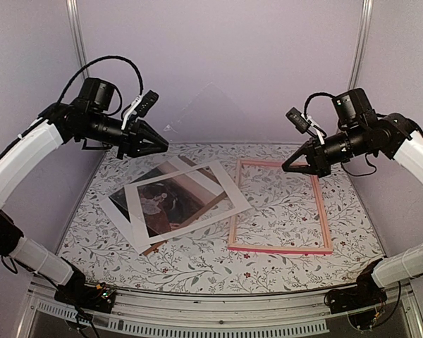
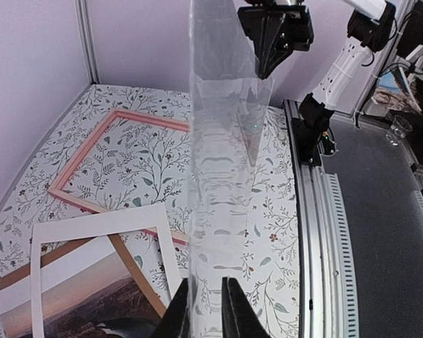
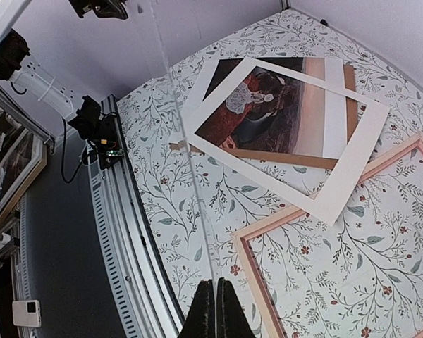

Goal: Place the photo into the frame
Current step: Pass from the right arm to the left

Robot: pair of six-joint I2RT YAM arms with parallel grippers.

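The pink frame [image 1: 280, 249] is far over on my right gripper's side of the clear sheet. Next, my right gripper lets go of the sheet and slides the frame inward [image 1: 319, 199].
A clear sheet [image 1: 218, 127] hangs in the air between my two grippers. My left gripper [image 1: 166, 146] holds its left edge; in the left wrist view [image 2: 206, 310] the jaws stand slightly apart with the sheet [image 2: 225, 141] across the gap. My right gripper [image 1: 284, 169] is shut on the right edge, which shows as a thin line [image 3: 201, 215] above the closed fingertips [image 3: 214, 310]. The photo [image 1: 158, 204] lies flat at the left under a white mat [image 1: 233, 190]. The pink frame [image 1: 278, 248] lies empty at the right, also seen from both wrists [image 2: 84, 150] [image 3: 251, 261].
A brown backing board [image 3: 349, 91] lies under the photo [image 3: 257, 105] and mat [image 3: 352, 155]. The mat's corner overlaps the frame's left rail. A metal rail [image 2: 307, 232] runs along the table's near edge. Purple walls close the back and sides.
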